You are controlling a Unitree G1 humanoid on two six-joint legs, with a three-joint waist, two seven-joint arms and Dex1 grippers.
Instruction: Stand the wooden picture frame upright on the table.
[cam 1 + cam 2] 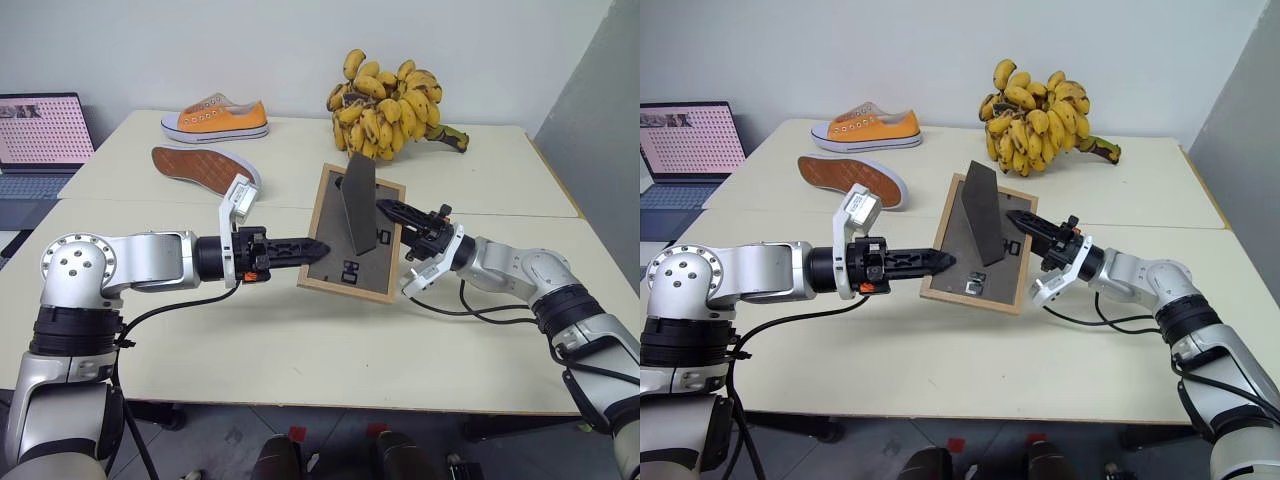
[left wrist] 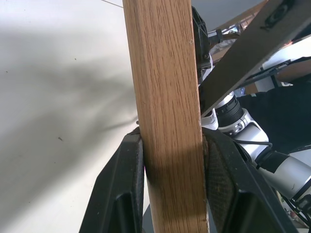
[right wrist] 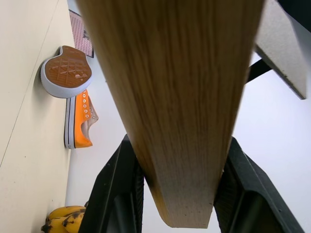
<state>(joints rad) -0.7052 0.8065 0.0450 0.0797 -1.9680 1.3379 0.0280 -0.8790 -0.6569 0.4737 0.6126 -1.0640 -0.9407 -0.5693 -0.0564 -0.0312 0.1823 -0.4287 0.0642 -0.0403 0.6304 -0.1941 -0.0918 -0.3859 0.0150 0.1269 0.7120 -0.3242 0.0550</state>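
Observation:
The frame's dark backing (image 1: 331, 218) faces me, and both grippers are holding the frame. Next, my left gripper opens and moves away before my right gripper turns the frame around.
The wooden picture frame (image 1: 333, 232) hangs tilted over the middle of the table (image 1: 300, 350), its dark backing facing me. The stand flap (image 1: 358, 205) is swung out from the backing. My left gripper (image 1: 318, 248) is shut on the frame's left edge; in the left wrist view the light-wood edge (image 2: 165, 97) is pinched between both fingers. From the other side my right gripper (image 1: 392, 215) grips the right edge, and the right wrist view shows that wood (image 3: 180, 87) lying between its fingers. I cannot tell whether the frame's lower edge touches the table.
An orange sneaker (image 1: 215, 117) stands at the far left of the table, with a second shoe (image 1: 200, 165) lying sole-up in front of it. A bunch of bananas (image 1: 390, 105) lies at the back. A laptop (image 1: 40, 140) sits off to the left.

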